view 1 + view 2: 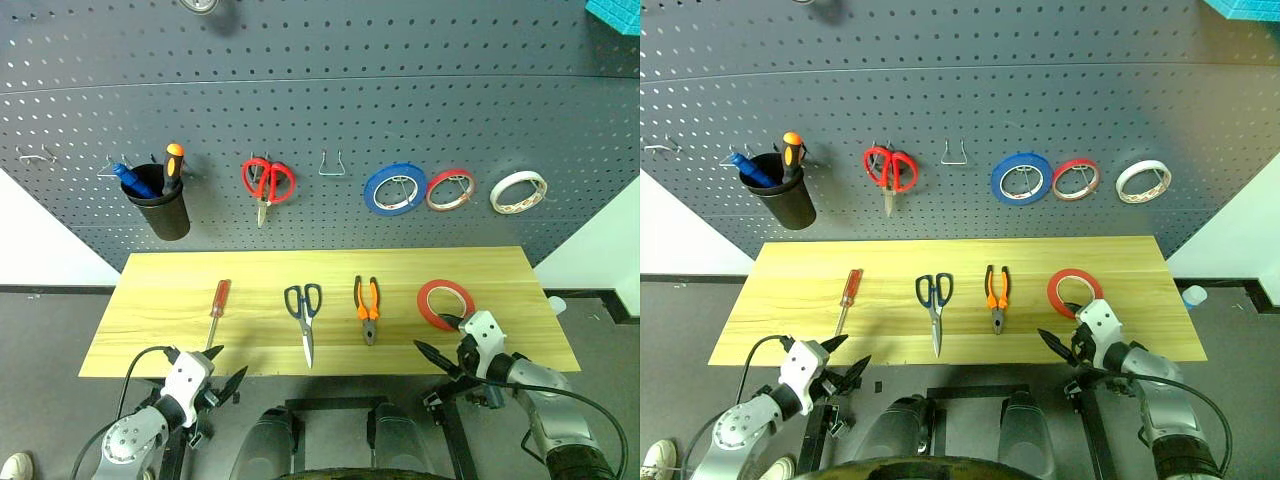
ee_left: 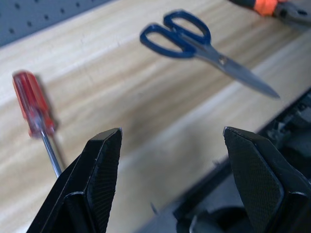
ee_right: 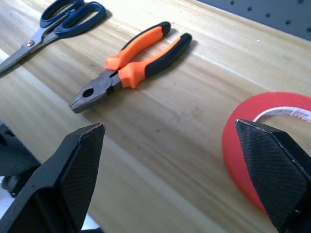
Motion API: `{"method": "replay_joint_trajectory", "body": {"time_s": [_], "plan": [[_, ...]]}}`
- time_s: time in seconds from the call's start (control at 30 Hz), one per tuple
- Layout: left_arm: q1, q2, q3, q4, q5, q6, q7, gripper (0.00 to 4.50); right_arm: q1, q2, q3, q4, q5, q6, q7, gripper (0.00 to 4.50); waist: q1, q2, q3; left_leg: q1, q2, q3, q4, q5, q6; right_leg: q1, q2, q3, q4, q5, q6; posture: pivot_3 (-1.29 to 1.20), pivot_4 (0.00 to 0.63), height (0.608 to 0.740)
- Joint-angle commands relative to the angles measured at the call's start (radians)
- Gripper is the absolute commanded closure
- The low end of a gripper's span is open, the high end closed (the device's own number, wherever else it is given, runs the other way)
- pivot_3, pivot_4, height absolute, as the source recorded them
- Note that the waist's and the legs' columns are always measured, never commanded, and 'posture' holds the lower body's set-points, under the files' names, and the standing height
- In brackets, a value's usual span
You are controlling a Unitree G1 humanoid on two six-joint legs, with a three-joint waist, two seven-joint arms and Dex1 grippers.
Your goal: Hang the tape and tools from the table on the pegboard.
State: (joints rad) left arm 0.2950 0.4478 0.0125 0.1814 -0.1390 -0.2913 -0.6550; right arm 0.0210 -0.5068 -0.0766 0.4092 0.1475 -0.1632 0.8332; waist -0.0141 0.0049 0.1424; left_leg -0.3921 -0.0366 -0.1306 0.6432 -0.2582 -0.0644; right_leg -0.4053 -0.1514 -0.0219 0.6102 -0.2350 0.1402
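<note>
I should keep moving my right gripper in until one finger is inside the hole (image 1: 446, 301) and then close it, because its open fingers line up across the red-orange tape's near rim (image 1: 429, 314).
On the light wooden table (image 1: 180, 330) lie, from left to right, a red-handled screwdriver (image 1: 218, 300), blue-handled scissors (image 1: 304, 305), orange-and-black pliers (image 1: 366, 305) and the red-orange tape (image 1: 445, 303). The dark pegboard (image 1: 320, 100) rises behind the table. My left gripper (image 1: 225, 365) hangs open at the table's front edge, just in front of the screwdriver's tip (image 2: 51, 158), holding nothing. My right gripper (image 1: 432, 333) is open over the front edge, between the pliers (image 3: 131, 63) and the tape (image 3: 243, 145), one finger close beside the roll. Both hold nothing.
On the pegboard hang a black cup (image 1: 163, 205) with two tools in it, red-handled scissors (image 1: 267, 182), a bare wire hook (image 1: 332, 165), a blue roll (image 1: 394, 189), a red roll (image 1: 450, 189) and a white roll (image 1: 518, 192). More bare hooks (image 1: 38, 155) sit far left.
</note>
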Motion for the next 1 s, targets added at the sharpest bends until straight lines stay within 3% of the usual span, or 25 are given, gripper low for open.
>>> {"method": "replay_joint_trajectory", "body": {"time_s": [0.03,0.3,0.53,1.0], "plan": [[-0.066,0.017,-0.031,0.001,0.004,-0.008,-0.056,1.03,-0.049,-0.023,-0.001,0.018,-0.009,0.024,-0.010,0.00,0.001,0.000,0.000,0.000,0.000,0.000,0.000,0.000,0.000,0.000,0.000,0.000,0.000,0.000,0.000,-0.04,0.106,0.730],[-0.206,0.049,-0.140,0.005,-0.028,0.055,-0.280,1.03,-0.158,-0.046,0.051,0.088,-0.081,0.118,-0.042,0.00,-0.001,0.000,0.000,0.000,0.000,0.000,-0.001,0.000,0.001,0.000,0.001,0.000,0.001,0.000,0.000,-0.06,0.109,0.730],[-0.303,0.060,-0.175,0.017,-0.044,0.115,-0.393,1.03,-0.289,-0.038,0.133,0.276,-0.178,0.147,-0.071,0.00,-0.006,0.000,0.000,0.001,0.000,0.000,0.000,0.001,0.001,0.000,0.001,0.000,0.002,0.000,0.000,-0.07,0.108,0.730],[-0.237,0.096,-0.169,-0.086,-0.090,0.151,-0.456,1.03,-0.459,-0.025,0.207,0.542,-0.257,0.238,-0.057,0.00,-0.031,0.000,0.000,0.002,0.000,0.000,-0.001,0.001,0.001,0.001,0.001,0.002,0.003,0.001,0.000,-0.07,0.104,0.730]]}}
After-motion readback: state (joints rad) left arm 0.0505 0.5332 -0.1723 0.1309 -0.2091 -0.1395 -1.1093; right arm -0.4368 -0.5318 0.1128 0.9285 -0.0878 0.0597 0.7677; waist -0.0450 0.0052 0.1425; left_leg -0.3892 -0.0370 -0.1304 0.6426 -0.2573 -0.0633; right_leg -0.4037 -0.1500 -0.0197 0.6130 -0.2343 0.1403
